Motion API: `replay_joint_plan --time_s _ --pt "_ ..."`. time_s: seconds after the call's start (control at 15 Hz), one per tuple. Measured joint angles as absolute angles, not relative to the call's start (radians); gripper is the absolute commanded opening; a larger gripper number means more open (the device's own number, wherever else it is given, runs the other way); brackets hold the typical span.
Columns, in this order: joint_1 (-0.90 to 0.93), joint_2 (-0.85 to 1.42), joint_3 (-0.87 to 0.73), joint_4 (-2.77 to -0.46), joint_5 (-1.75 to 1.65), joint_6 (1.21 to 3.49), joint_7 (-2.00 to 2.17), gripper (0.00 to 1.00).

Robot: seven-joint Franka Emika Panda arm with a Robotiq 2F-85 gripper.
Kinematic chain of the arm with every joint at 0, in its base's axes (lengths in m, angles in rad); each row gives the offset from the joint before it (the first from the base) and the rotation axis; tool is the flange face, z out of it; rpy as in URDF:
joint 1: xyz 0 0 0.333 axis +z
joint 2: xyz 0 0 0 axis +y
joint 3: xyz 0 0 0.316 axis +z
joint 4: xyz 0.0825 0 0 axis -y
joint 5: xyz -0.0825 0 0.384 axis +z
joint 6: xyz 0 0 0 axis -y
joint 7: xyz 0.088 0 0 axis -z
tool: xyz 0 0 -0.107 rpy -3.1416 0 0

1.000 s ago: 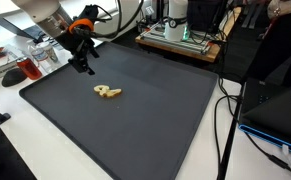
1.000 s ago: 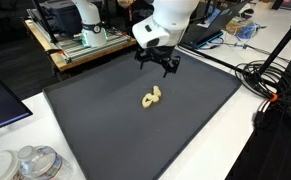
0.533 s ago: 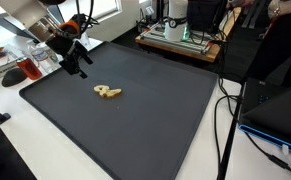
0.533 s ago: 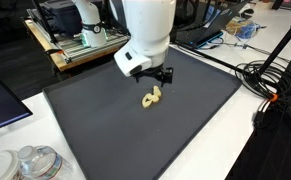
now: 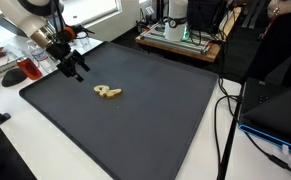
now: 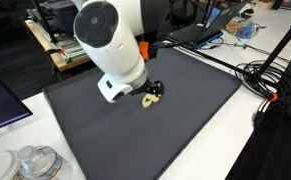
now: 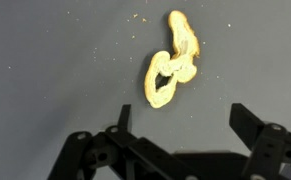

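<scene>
The looped end of the yellow piece (image 7: 160, 86) faces my gripper, which hovers off to the side, so I should swing round and come down over the piece's straight end (image 7: 182, 32).
A small pale yellow twisted piece, like a pretzel-shaped snack (image 5: 108, 93), lies on the dark grey mat (image 5: 155, 110). It shows in the wrist view (image 7: 172, 65) ahead of the jaws and is partly hidden by the arm in an exterior view (image 6: 153, 101). My gripper (image 5: 76, 68) hovers above the mat to the side of the piece, open and empty. In the wrist view the gripper (image 7: 185, 125) has its two black fingers (image 7: 253, 125) spread wide, with bare mat between them.
A glass of red liquid (image 5: 30, 68) and a plate stand on the white table beside the mat. A wooden bench with equipment (image 5: 180, 35) stands behind. Cables (image 6: 270, 80) run along the mat's side. A clear container (image 6: 30, 162) sits near a corner.
The arm has moved a little to the side and lowered, so the gripper now hangs close beside the yellow piece. The piece has not moved.
</scene>
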State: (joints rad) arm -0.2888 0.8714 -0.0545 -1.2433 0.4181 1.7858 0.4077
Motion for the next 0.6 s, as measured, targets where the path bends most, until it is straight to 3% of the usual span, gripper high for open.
replay_joint_plan --time_s 0.6 --pt "-0.321 0.823 -0.052 -1.424 0.504 2.094 0.23 1.0"
